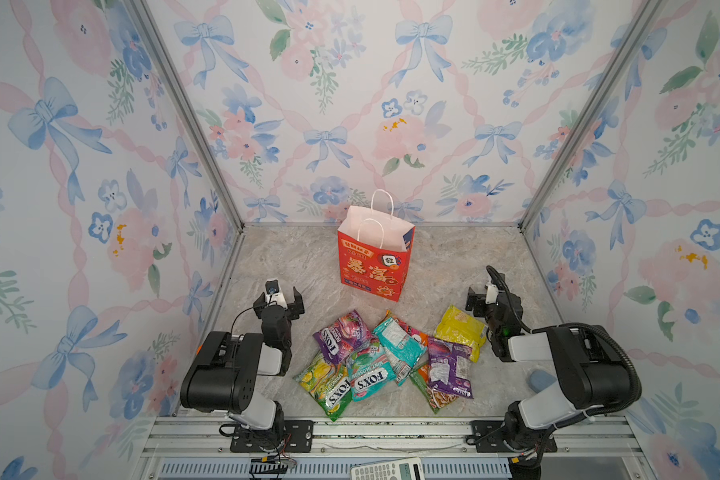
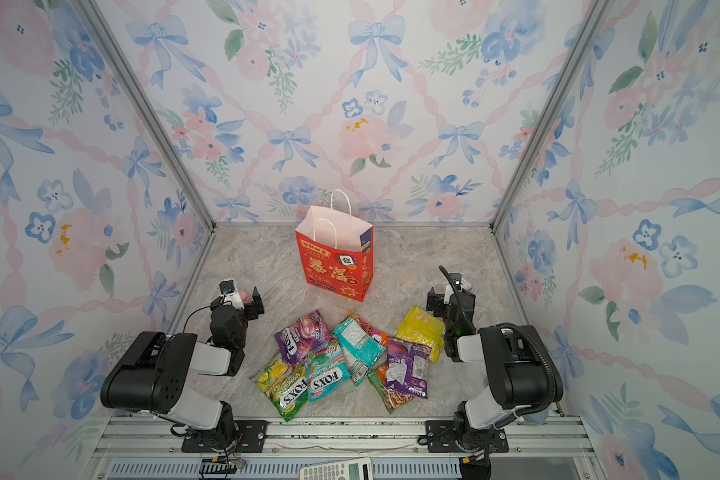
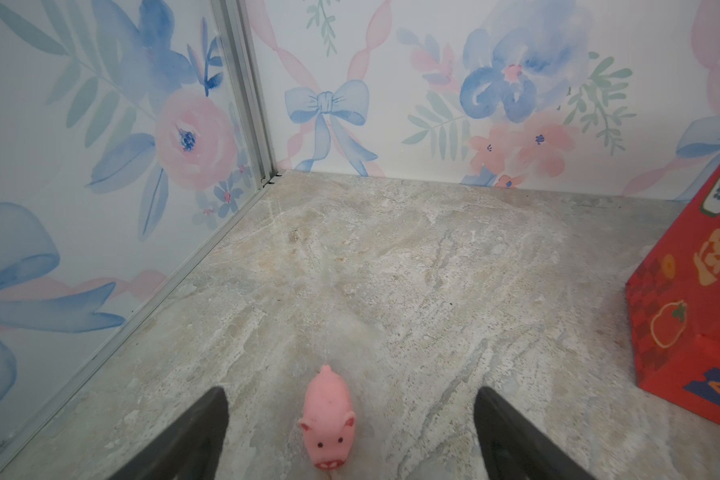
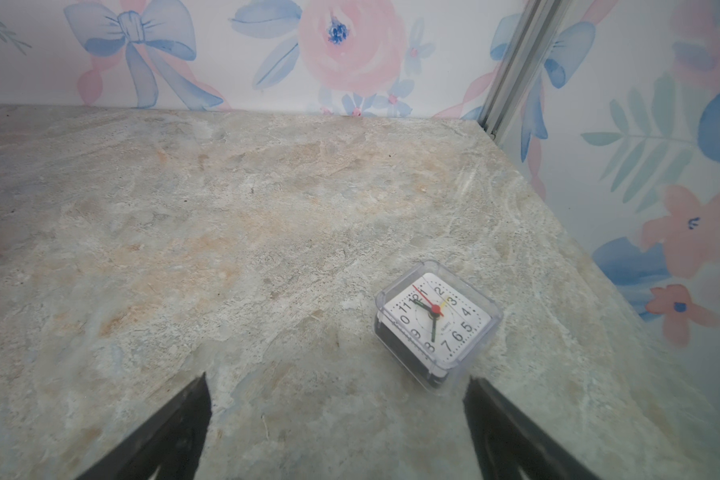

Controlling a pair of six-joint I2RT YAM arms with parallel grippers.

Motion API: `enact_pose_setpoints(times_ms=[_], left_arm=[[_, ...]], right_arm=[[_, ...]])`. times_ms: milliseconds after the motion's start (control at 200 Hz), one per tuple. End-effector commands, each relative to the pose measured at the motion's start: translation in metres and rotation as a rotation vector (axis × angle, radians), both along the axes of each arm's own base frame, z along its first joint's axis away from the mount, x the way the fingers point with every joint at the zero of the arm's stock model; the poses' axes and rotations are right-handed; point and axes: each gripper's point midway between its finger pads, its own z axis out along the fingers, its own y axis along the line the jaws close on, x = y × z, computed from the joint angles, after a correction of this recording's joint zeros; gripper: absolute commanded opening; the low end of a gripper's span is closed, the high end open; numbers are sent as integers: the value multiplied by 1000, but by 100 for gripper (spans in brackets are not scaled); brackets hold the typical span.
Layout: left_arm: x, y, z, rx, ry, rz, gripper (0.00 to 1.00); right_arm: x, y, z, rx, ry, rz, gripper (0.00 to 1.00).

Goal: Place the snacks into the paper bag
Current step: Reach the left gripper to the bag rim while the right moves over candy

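Observation:
The red paper bag (image 1: 373, 266) is standing crooked behind the pile, so next my left gripper grabs the bag's side rim (image 1: 344, 220) and turns the bag straight before placing snacks.
Several snacks lie in an overlapping heap at the front middle in both top views: a purple FOX'S packet (image 1: 341, 336), a teal FOX'S packet (image 1: 366, 374), a green FOX'S packet (image 1: 323, 384), a yellow packet (image 1: 460, 330) and a purple packet (image 1: 449, 368). Behind them the red paper bag (image 1: 373, 266) (image 2: 335, 266) stands upright with its mouth open and white handles up; its side shows in the left wrist view (image 3: 691, 307). My left gripper (image 1: 283, 297) (image 3: 350, 392) hangs open left of the heap. My right gripper (image 1: 481, 297) (image 4: 338, 377) is open beside the yellow packet. Neither holds anything.
A tiny pink pig toy (image 3: 328, 415) (image 2: 245, 296) sits on the table between the left fingers, apart from both. A small square clock (image 4: 437, 322) lies just ahead of the right gripper. A blue pad (image 1: 539, 380) shows behind the right arm. Walls enclose three sides.

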Motion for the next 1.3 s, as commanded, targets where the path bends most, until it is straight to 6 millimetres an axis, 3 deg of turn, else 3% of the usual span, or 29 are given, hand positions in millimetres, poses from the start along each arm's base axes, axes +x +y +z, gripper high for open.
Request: enact_pose_setpoints(times_ms=[0, 90, 165, 230, 290, 360, 455, 515, 610, 725, 745, 925, 1020, 1175, 1295], left_arm=[[6, -7, 11, 35, 3, -30, 88], [11, -5, 27, 46, 63, 25, 87], [8, -3, 46, -10, 56, 55, 88], [5, -9, 63, -95, 14, 26, 98], [0, -18, 83, -194, -60, -12, 98], [-8, -23, 105, -324, -147, -30, 98], [-14, -33, 133, -332, -190, -109, 94], [-15, -29, 144, -336, -167, -87, 85], [-11, -31, 163, -335, -129, -103, 82], [2, -45, 180, -340, -75, -170, 78], [5, -46, 193, -340, -84, -181, 78], [47, -79, 202, -328, 118, -325, 73], [63, -94, 209, -348, 164, -396, 66], [77, -106, 235, -372, 149, -463, 66], [90, -118, 242, -378, 177, -518, 67]], right_arm=[[2, -10, 31, 7, -43, -58, 96], [-2, -22, 69, 13, -3, -178, 97], [-2, -4, 104, 101, 19, -130, 97], [-4, 4, 122, 177, -20, -140, 96], [-8, 3, 115, 242, -31, -154, 97], [-7, 19, 106, 312, -50, -16, 97], [-9, 36, 96, 314, 67, 30, 99], [-13, 52, 91, 279, 172, 71, 98], [-25, 92, 85, 272, 265, 197, 96], [-45, 137, 73, 261, 365, 336, 93], [-49, 144, 72, 254, 376, 359, 93], [-74, 196, 56, 277, 477, 516, 90], [-81, 212, 48, 279, 519, 552, 88], [-93, 230, 39, 292, 571, 598, 87], [-101, 236, 31, 317, 602, 608, 85]])
